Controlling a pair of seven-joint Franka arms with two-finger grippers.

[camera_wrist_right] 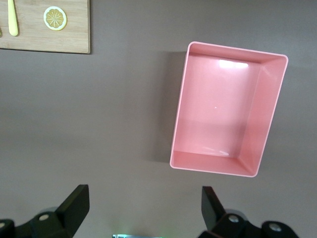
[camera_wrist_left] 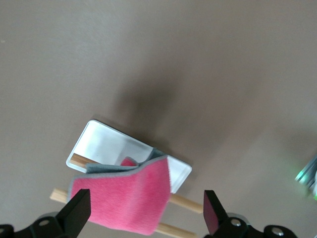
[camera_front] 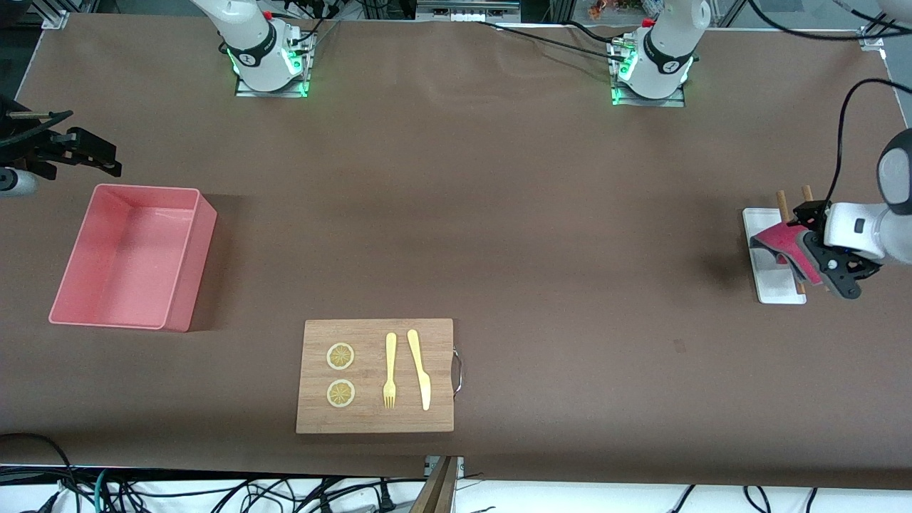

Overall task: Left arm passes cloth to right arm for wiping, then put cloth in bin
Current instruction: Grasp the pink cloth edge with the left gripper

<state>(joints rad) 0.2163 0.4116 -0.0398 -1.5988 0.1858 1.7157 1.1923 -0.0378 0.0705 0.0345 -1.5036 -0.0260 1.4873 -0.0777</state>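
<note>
The cloth point(camera_front: 786, 239) should come off when the robot lifts it and leave the white tray where it is, because its edges hang loose point(camera_front: 775, 253) over the wooden rods.
The cloth point(camera_front: 784, 246), magenta-pink with a grey underside, lies draped over two wooden rods point(camera_front: 782, 203) on a small white tray point(camera_front: 780, 288) at the left arm's end of the table. My left gripper point(camera_front: 819, 249) hovers right at it. In the left wrist view the cloth point(camera_wrist_left: 129, 198) sits between the open gripper's point(camera_wrist_left: 147, 203) fingers, the left of which overlaps its left edge. The salmon-pink bin point(camera_front: 146, 189) stands empty at the right arm's end. My right gripper point(camera_front: 78, 142) hangs open over bare table beside the bin point(camera_wrist_right: 233, 47), holding nothing.
A wooden board point(camera_front: 375, 420) lies near the table's front edge, carrying two lemon slices point(camera_front: 340, 356), a yellow fork point(camera_front: 390, 370) and a yellow knife point(camera_front: 420, 367). Brown table spreads between the board, the bin and the white tray point(camera_wrist_left: 109, 144).
</note>
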